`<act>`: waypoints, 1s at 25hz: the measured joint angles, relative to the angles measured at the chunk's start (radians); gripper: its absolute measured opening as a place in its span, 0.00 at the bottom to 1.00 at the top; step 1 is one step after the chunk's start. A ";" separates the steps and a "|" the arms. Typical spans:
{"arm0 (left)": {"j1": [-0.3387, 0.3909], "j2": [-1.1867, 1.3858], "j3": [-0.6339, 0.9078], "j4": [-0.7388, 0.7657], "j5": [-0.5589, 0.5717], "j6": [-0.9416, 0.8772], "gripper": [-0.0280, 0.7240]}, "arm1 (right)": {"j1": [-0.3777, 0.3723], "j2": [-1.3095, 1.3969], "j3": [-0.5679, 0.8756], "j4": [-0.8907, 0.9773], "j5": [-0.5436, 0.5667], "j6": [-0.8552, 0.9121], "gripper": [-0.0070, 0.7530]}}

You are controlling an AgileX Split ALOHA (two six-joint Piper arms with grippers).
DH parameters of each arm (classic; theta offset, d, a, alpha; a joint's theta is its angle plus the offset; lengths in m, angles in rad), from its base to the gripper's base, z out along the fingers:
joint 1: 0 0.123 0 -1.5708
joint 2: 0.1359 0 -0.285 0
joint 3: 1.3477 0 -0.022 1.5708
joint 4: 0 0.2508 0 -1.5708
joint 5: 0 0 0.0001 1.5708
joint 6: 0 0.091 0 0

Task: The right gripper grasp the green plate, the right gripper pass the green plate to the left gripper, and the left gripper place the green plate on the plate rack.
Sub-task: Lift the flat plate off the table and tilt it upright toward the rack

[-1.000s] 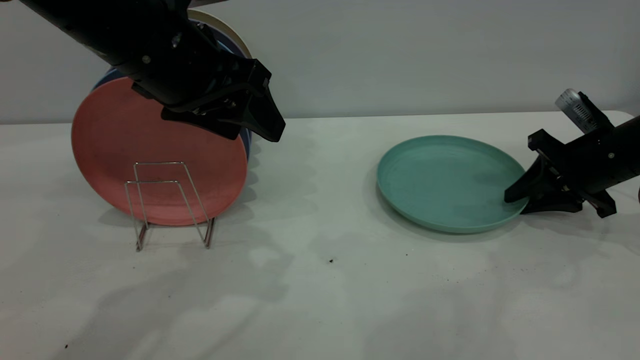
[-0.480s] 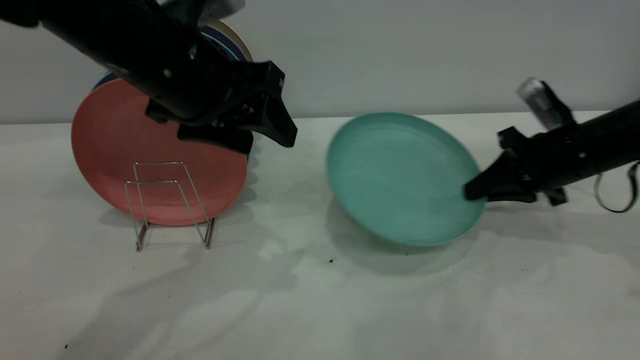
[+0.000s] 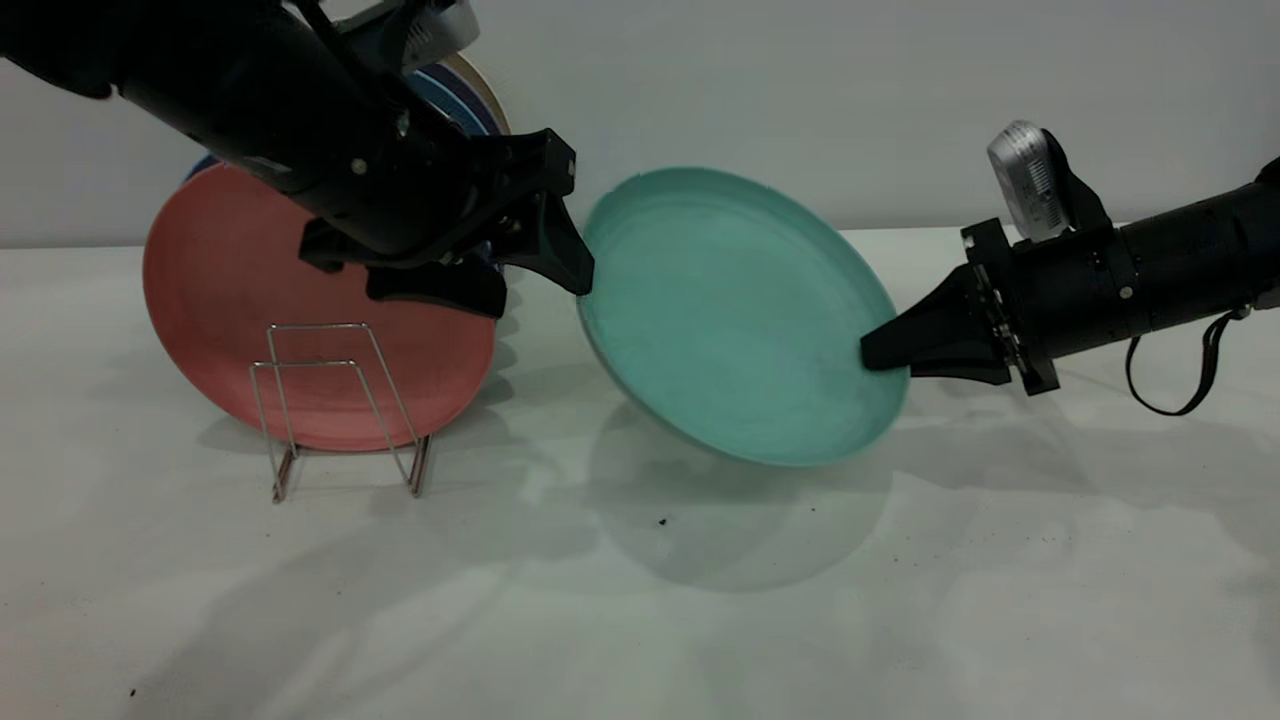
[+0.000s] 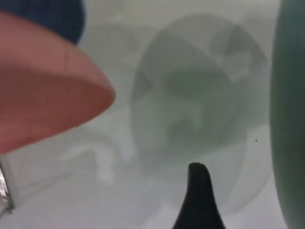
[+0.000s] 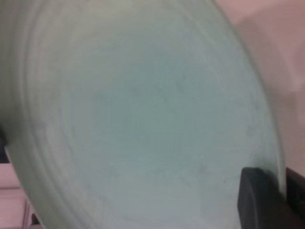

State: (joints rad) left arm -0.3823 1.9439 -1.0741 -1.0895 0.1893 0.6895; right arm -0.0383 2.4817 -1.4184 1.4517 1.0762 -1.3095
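The robot's right gripper is on the green plate's rim far from the rack (image 3: 902, 394), so the left gripper should close on the opposite rim (image 3: 585, 314) before the right gripper opens.
The green plate (image 3: 730, 310) hangs in the air over the middle of the table, tilted steeply with its hollow face toward the camera. My right gripper (image 3: 880, 355) is shut on its right rim; in the right wrist view the plate (image 5: 143, 119) fills the picture and its rim runs between the fingers (image 5: 259, 200). My left gripper (image 3: 540, 290) is open just at the plate's upper left rim, one fingertip over the edge. In the left wrist view one finger (image 4: 198, 200) shows and the plate's rim (image 4: 288, 119) is beside it. The plate rack (image 3: 340, 400) stands at the left.
A salmon-pink plate (image 3: 230, 300) stands upright in the rack, with dark blue plates (image 3: 465, 100) and a pale one behind it. The pink plate (image 4: 43, 95) also shows in the left wrist view. The rack's two front wire loops hold nothing. The grey wall is close behind.
The right gripper lifted the green plate off the table, carried it left and tipped it up. The left gripper moved a little right and now meets the plate's left rim.
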 joint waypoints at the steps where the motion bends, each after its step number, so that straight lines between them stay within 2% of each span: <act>1: -0.002 0.009 0.000 -0.020 -0.001 0.004 0.82 | 0.006 0.000 0.000 0.000 0.005 -0.004 0.03; 7: -0.022 0.055 -0.035 -0.100 -0.002 0.049 0.82 | 0.043 0.000 0.000 0.000 0.024 -0.020 0.03; 9: -0.023 0.059 -0.046 -0.113 -0.005 0.050 0.79 | 0.048 0.000 0.000 0.001 0.025 -0.021 0.03; 12: -0.023 0.059 -0.051 -0.119 -0.010 0.051 0.67 | 0.048 0.000 0.000 0.001 0.028 -0.022 0.03; 14: -0.023 0.060 -0.051 -0.119 -0.009 0.051 0.54 | 0.048 0.000 0.000 0.001 0.032 -0.024 0.03; 18: -0.023 0.060 -0.051 -0.125 0.005 0.051 0.21 | 0.048 0.000 0.000 0.000 0.033 -0.024 0.03; 19: -0.023 0.060 -0.052 -0.129 0.008 0.050 0.18 | 0.048 0.000 0.000 -0.001 0.032 -0.025 0.03; 25: -0.022 0.060 -0.053 -0.131 0.026 0.058 0.18 | 0.048 0.000 0.000 -0.004 0.032 -0.025 0.04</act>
State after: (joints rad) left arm -0.4042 2.0043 -1.1269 -1.2202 0.2151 0.7471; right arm 0.0099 2.4817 -1.4184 1.4482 1.1078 -1.3349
